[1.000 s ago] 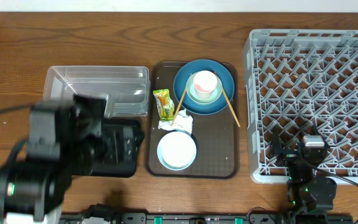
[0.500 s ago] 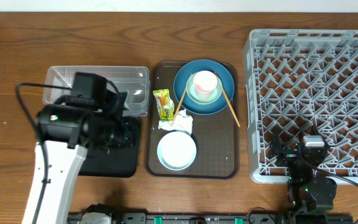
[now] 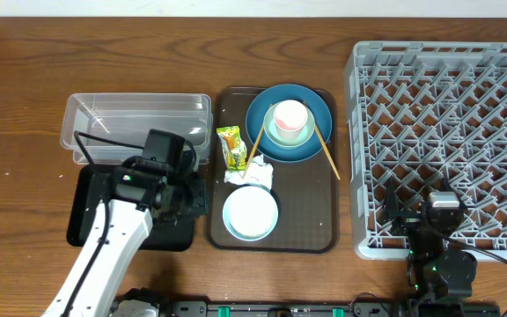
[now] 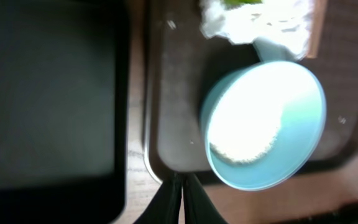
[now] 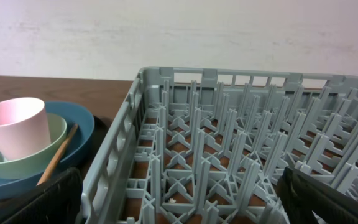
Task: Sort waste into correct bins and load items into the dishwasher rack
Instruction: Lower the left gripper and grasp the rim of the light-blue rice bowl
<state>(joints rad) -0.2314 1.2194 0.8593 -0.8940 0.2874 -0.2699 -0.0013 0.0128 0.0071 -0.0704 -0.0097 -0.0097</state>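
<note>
My left gripper is shut beside the small bowl's black-tray side [image 3: 225,212]. Next, I move it across, open it and take the bowl's rack-side rim [image 3: 276,215] before I tip rice into the black tray.
On the brown serving tray [image 3: 311,207] lie the yellow-green wrapper [image 3: 231,147], the white napkin [image 3: 252,173] and a small pale bowl [image 3: 251,213] with rice [image 4: 241,148] in it. The dark blue plate [image 3: 315,141] carries the mint bowl [image 3: 275,136], the pink cup [image 3: 290,116] and two chopsticks [image 3: 326,151]. My left gripper [image 3: 194,199] is shut and empty, over the gap between the black tray [image 3: 84,216] and the serving tray, just left of the small bowl [image 4: 272,124]. At the grey rack's [image 3: 447,132] near edge my right gripper [image 5: 185,199] stands open and empty.
The clear tub [image 3: 139,123] sits behind the black tray [image 4: 42,93]. The napkin [image 4: 260,22] touches the small bowl's far rim. In the right wrist view the pink cup [image 5: 17,127] and plate [image 5: 82,134] lie left of the rack wall [image 5: 114,168].
My left arm has come almost straight down, and its jaws have shut. The right arm has not moved.
</note>
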